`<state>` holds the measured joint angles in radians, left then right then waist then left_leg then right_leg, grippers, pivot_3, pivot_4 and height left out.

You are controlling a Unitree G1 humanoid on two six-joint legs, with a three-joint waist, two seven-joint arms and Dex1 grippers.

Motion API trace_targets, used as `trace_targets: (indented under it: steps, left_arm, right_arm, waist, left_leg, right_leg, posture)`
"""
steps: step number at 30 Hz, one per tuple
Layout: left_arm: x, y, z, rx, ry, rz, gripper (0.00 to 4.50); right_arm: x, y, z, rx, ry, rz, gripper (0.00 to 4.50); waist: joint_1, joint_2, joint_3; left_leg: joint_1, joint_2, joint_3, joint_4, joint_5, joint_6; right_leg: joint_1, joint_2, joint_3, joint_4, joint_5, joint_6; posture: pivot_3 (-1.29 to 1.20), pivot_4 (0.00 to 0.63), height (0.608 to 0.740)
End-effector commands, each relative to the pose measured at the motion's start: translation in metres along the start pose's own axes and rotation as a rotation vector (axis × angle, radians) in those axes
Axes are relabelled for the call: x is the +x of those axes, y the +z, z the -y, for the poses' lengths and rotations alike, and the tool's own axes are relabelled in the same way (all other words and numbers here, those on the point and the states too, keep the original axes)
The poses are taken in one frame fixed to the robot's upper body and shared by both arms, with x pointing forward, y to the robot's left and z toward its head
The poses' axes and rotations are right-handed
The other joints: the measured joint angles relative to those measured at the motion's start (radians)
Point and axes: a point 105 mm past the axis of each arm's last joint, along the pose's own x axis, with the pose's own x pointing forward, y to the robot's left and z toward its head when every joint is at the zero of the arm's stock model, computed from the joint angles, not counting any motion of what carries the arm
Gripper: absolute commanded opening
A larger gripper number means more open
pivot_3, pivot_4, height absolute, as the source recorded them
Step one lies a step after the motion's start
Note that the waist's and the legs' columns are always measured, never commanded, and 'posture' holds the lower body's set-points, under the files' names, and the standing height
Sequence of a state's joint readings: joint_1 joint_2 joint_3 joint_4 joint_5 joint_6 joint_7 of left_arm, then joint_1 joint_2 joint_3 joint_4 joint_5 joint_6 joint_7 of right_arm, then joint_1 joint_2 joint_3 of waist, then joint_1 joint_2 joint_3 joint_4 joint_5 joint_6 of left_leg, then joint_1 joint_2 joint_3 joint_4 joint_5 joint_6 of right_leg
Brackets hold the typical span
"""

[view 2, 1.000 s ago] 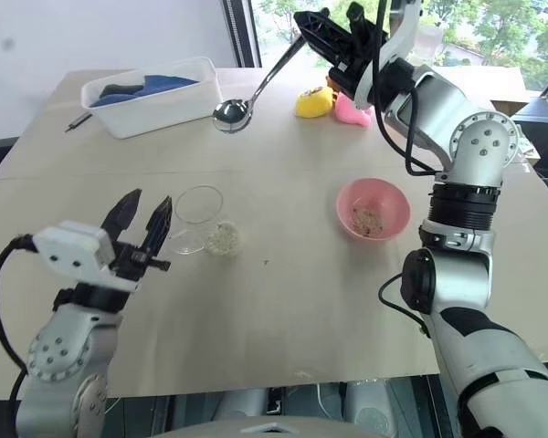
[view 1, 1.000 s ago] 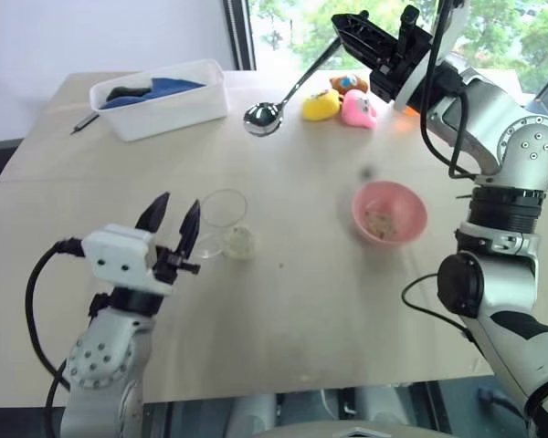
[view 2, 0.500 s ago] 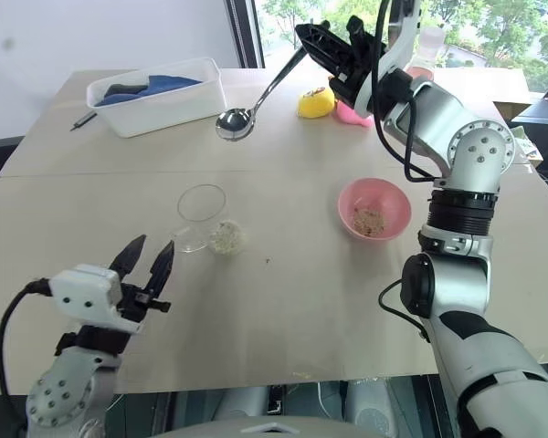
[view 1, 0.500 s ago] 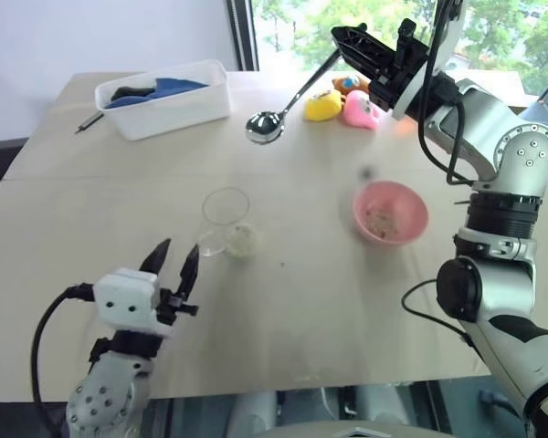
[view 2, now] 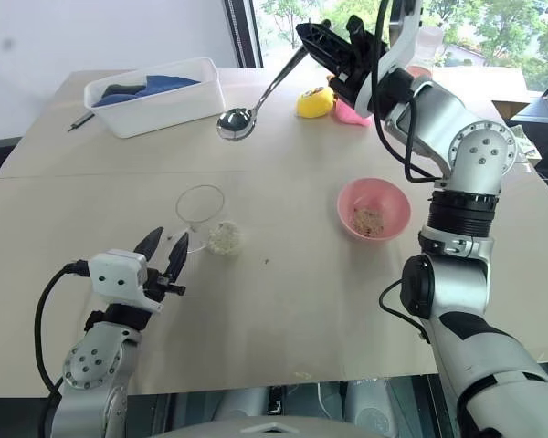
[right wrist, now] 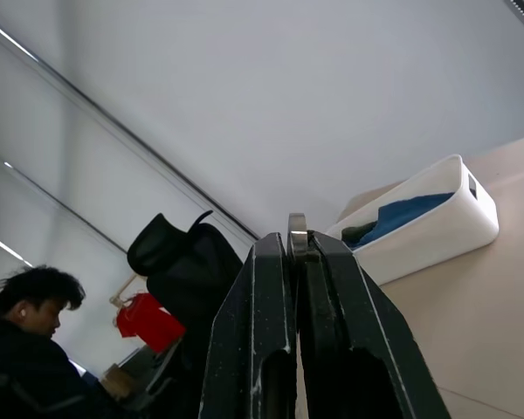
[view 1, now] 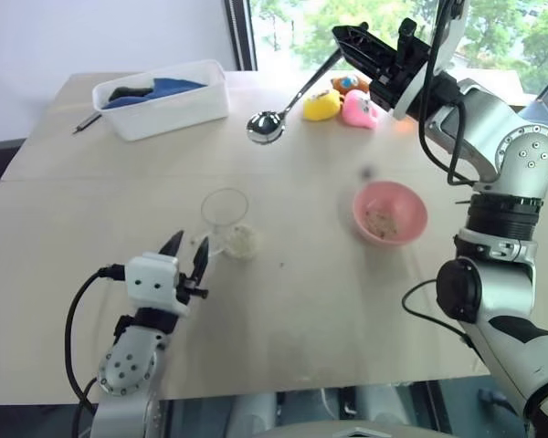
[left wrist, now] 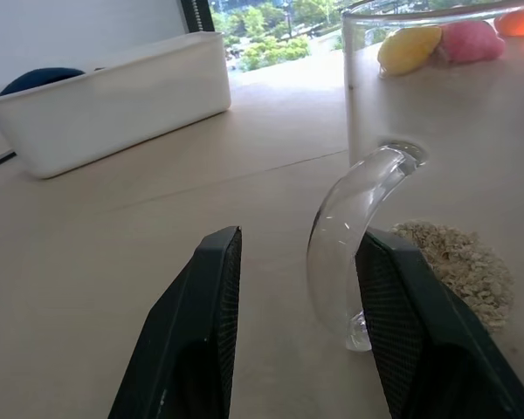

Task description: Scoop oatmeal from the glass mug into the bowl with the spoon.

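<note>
The oatmeal (view 1: 241,242) is in a low heap far below the mug's rim (view 1: 226,192). It will stay in the bottom of the mug when I move the mug.
The clear glass mug (view 1: 223,224) stands upright left of the table's middle, with a small heap of oatmeal (view 1: 242,240) in its bottom. My left gripper (view 1: 187,245) is open and low, just in front of the mug. In the left wrist view the mug's handle (left wrist: 345,253) sits between the fingertips, close to one finger (left wrist: 402,332). The pink bowl (view 1: 411,205) to the right holds a little oatmeal (view 1: 381,221). Raised over the far side of the table, my right gripper (view 1: 347,38) is shut on the handle of the silver spoon (view 1: 265,125), which hangs down to the left.
A white tub (view 1: 164,100) with blue cloth stands at the back left, a dark pen (view 1: 85,121) beside it. Yellow (view 1: 321,105) and pink (view 1: 358,109) toys sit at the back, under the right arm. A person (right wrist: 35,340) is in the right wrist view.
My left gripper has come down and moved up to the mug's handle, still open. The right gripper and spoon have stayed where they were.
</note>
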<state>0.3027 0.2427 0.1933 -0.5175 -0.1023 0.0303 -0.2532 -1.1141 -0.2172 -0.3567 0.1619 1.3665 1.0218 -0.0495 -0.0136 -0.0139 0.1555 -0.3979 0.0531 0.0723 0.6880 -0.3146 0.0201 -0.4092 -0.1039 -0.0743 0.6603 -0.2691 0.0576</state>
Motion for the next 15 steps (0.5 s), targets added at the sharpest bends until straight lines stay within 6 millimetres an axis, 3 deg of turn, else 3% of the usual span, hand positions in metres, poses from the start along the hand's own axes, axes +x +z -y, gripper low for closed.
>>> trace_targets:
  steps: [1, 3, 4, 15]
  left_arm:
    - [0.002, 0.006, 0.0, -0.001, 0.005, 0.038, 1.21]
    - [0.004, 0.005, 0.001, -0.002, 0.0, 0.038, 0.3]
    - [0.005, 0.004, 0.0, -0.005, 0.002, 0.038, 0.14]
    - [0.018, 0.005, -0.002, -0.001, -0.005, 0.038, 0.14]
  right_arm:
    - [-0.002, 0.006, -0.014, -0.033, 0.046, 0.03, 0.0]
    - [-0.002, 0.006, -0.014, -0.034, 0.047, 0.029, 0.0]
    - [-0.002, 0.006, -0.014, -0.035, 0.047, 0.029, 0.0]
    - [-0.001, -0.002, -0.024, -0.086, 0.091, -0.01, 0.0]
  waist:
    - [0.0, 0.0, 0.0]
    - [0.0, 0.0, 0.0]
    - [0.0, 0.0, 0.0]
    - [0.0, 0.0, 0.0]
  left_leg:
    - [0.0, 0.0, 0.0, 0.0, 0.0, 0.0]
    - [0.0, 0.0, 0.0, 0.0, 0.0, 0.0]
    - [0.0, 0.0, 0.0, 0.0, 0.0, 0.0]
    - [0.0, 0.0, 0.0, 0.0, 0.0, 0.0]
  right_leg:
    - [0.0, 0.0, 0.0, 0.0, 0.0, 0.0]
    - [0.0, 0.0, 0.0, 0.0, 0.0, 0.0]
    - [0.0, 0.0, 0.0, 0.0, 0.0, 0.0]
    - [0.0, 0.0, 0.0, 0.0, 0.0, 0.0]
  posture:
    - [0.0, 0.15, 0.74]
    - [0.0, 0.15, 0.74]
    - [0.0, 0.15, 0.74]
    - [0.0, 0.15, 0.74]
